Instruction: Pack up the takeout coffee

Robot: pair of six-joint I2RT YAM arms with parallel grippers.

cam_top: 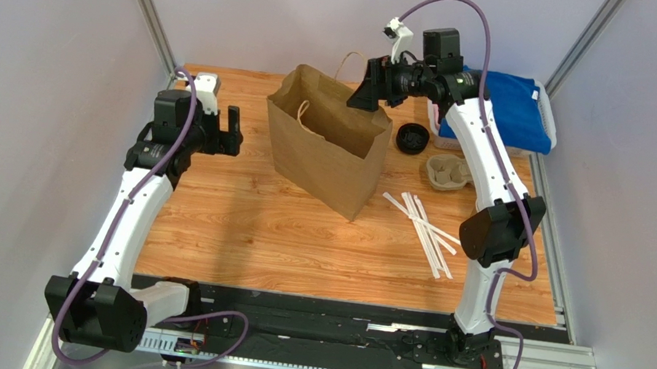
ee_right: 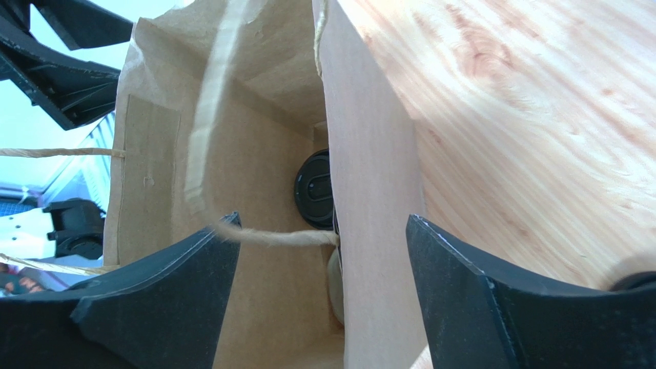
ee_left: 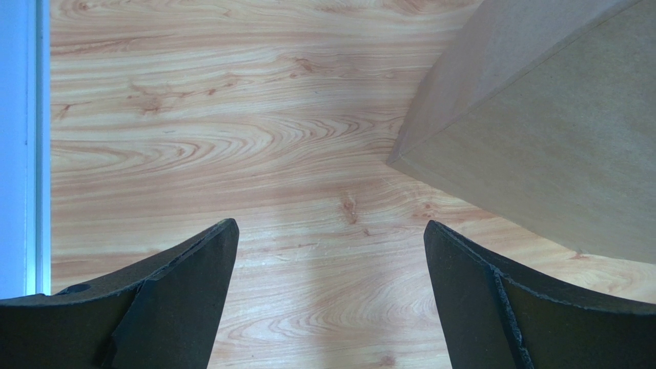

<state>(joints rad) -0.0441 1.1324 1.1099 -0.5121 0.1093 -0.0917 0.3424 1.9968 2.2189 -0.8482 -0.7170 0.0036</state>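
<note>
The takeout coffee is deep inside the brown bag. My right gripper should keep going to the white straws until it closes on the top one.
The takeout coffee shows only in the right wrist view: its round black lid lies deep inside the brown paper bag, against the bag's right wall. A pale rounded thing sits just below it. My right gripper hovers at the bag's far right rim. It is open and empty, with the bag wall standing between its jaws and a twine handle crossing in front. My left gripper is open and empty over bare wood, left of the bag.
A loose black lid and a grey pulp cup carrier lie right of the bag. Several white straws lie in front of them. A bin with a blue cloth stands at the back right. Grey walls close both sides.
</note>
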